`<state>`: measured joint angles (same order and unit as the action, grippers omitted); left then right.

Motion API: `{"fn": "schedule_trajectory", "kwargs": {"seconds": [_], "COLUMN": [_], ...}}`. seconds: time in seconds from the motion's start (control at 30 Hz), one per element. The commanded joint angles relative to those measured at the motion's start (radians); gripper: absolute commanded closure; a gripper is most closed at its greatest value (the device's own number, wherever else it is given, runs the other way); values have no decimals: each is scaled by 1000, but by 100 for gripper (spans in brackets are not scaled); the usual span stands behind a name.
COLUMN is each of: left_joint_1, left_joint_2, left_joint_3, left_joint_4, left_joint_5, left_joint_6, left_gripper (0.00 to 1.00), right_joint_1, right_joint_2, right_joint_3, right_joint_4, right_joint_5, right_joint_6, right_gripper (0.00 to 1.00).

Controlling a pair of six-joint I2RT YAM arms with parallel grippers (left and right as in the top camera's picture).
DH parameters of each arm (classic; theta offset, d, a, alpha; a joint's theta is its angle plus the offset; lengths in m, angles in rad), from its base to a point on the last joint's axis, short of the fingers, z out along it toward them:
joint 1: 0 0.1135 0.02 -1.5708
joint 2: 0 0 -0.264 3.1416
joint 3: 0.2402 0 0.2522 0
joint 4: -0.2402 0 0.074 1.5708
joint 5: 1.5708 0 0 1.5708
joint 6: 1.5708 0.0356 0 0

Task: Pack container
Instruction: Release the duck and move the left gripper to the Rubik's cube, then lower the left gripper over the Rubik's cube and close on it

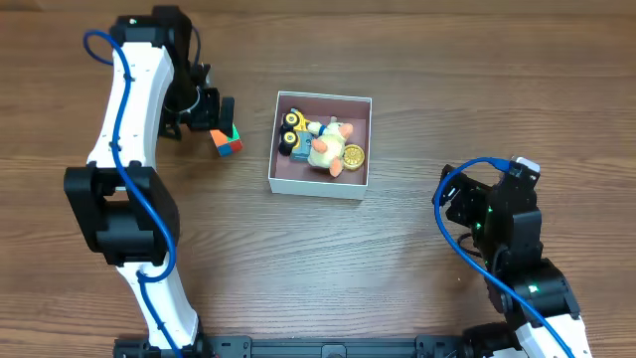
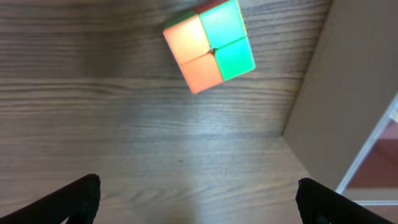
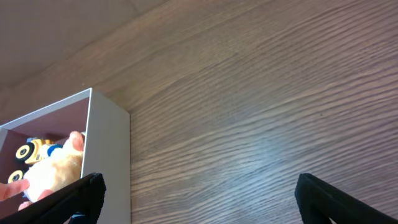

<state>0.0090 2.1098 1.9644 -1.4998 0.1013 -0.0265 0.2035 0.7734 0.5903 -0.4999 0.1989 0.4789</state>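
Note:
Next, I turn my left gripper square to the cube's sides (image 2: 191, 55) before I lower it to pick up the cube, because the colour cube (image 2: 211, 50) lies at a slant to my left gripper's open fingers.
The container (image 1: 316, 183) is a square white box with a dusty pink inside, at the table's middle. It holds a plush duck (image 1: 325, 149), a yellow-wheeled toy vehicle (image 1: 294, 129) and a gold coin-like disc (image 1: 354, 155). A small colour cube (image 1: 228, 142) lies on the table left of the box. In the left wrist view the cube (image 2: 209, 46) shows orange and green faces. My left gripper (image 2: 198, 198) is open and empty just short of the cube. My right gripper (image 3: 198, 194) is open and empty over bare wood, right of the box (image 3: 111, 155).
The box's white outer wall (image 2: 348, 93) stands at the right of the left wrist view. The right arm's base (image 1: 517, 259) with a blue cable sits at the lower right; the left arm (image 1: 129, 149) runs down the left side.

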Motion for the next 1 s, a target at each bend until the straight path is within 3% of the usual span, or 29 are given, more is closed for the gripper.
{"fn": "schedule_trajectory", "kwargs": {"seconds": [0.0,0.07,0.2,0.27,0.33,0.4,0.6,0.8,0.97], "left_joint_1": [2,2,2,2,2,-1,-10,-64,-114], "left_joint_2": [-6,-6,-6,-6,-6,-6,-6,-4,-4], "left_joint_3": [-129,-158,-165,-165,-165,-165,-165,-165,-165], "left_joint_4": [72,105,154,190,179,169,191,276,319], "left_joint_5": [30,97,326,381,225,91,-92,-117,-137], "left_joint_6": [-225,-342,-346,-423,-659,-749,-800,-709,-758], "left_gripper": [0,0,0,0,0,0,0,0,0], "right_joint_1": [-3,-3,-3,-3,-3,-3,-3,-3,-3], "right_joint_2": [-7,-7,-7,-7,-7,-7,-7,-7,-7], "right_joint_3": [2,2,2,2,2,2,2,2,2], "right_joint_4": [5,5,5,5,5,5,5,5,5], "right_joint_5": [14,14,14,14,14,14,14,14,14], "right_joint_6": [8,8,8,8,8,8,8,8,8], "right_gripper": [0,0,0,0,0,0,0,0,0]}}
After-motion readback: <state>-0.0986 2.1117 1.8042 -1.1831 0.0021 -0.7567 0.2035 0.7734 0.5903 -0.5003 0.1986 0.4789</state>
